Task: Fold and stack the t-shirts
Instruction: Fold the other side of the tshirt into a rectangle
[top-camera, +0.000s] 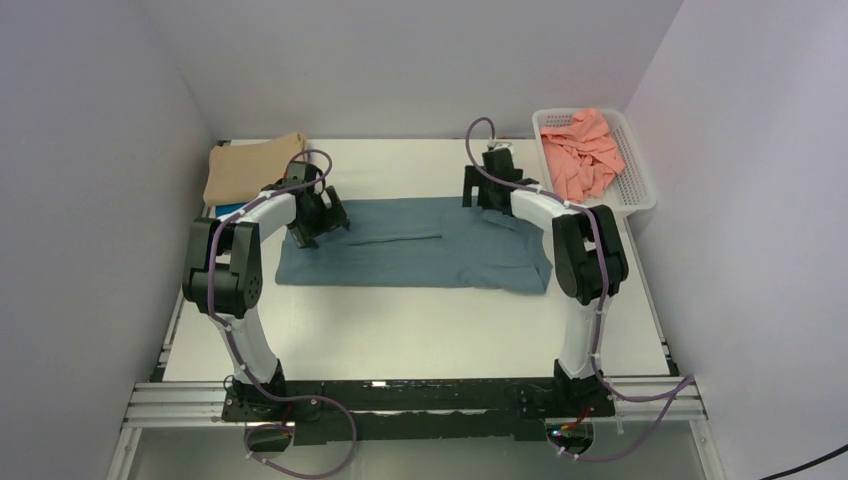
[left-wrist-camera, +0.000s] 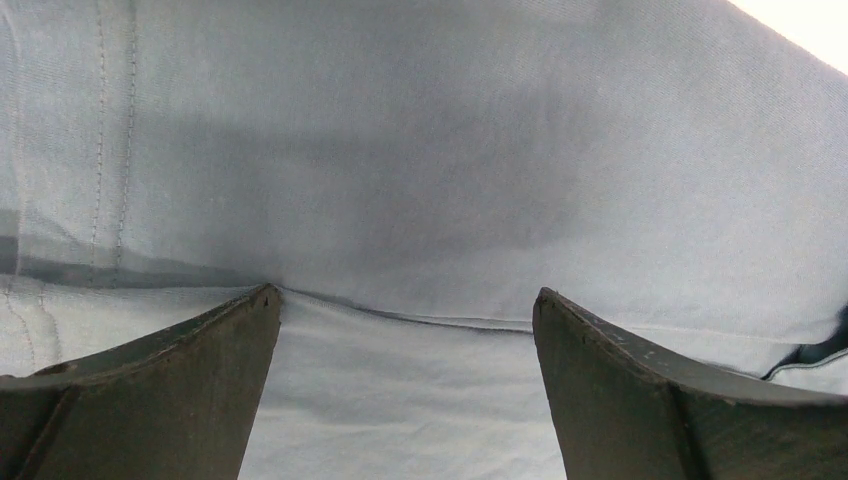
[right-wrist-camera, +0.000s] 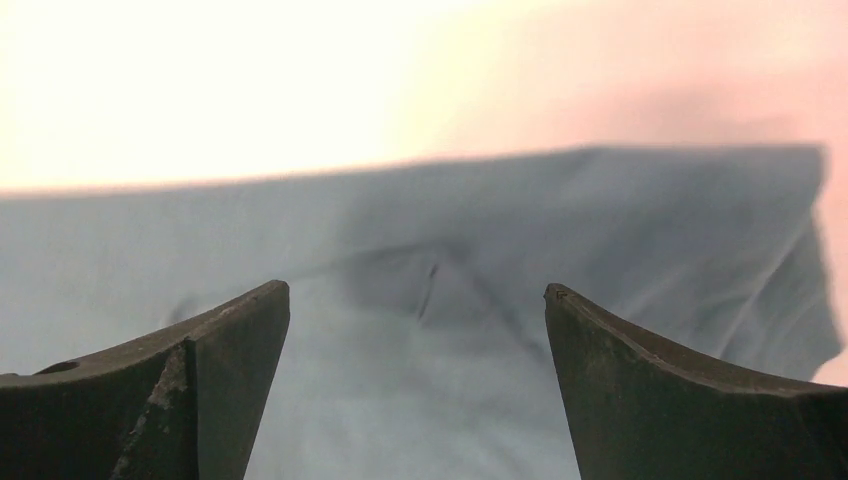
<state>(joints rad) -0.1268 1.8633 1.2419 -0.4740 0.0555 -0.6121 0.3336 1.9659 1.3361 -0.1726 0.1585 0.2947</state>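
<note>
The teal-grey t-shirt is lying crosswise with its hem end (top-camera: 284, 268) by my left gripper, so I should turn the hem end to the table's near edge (top-camera: 418, 352) before I fold the t-shirt.
A dusty teal-grey t-shirt (top-camera: 410, 255) lies spread flat across the middle of the table, partly folded lengthwise. My left gripper (top-camera: 312, 228) is open, low over its left end; the left wrist view shows its fingers apart over the cloth (left-wrist-camera: 400, 200) at a fold edge. My right gripper (top-camera: 484, 192) is open over the shirt's far right part; the right wrist view shows grey cloth (right-wrist-camera: 420, 300) between its spread fingers. A folded tan t-shirt (top-camera: 252, 167) lies at the far left, on a bright blue one (top-camera: 228, 209). Salmon pink t-shirts (top-camera: 582, 152) fill the basket.
A white perforated basket (top-camera: 636, 180) stands at the far right corner of the table. Grey walls close in the left, right and back. The table's near part (top-camera: 400, 330) lies between the shirt and the arm bases.
</note>
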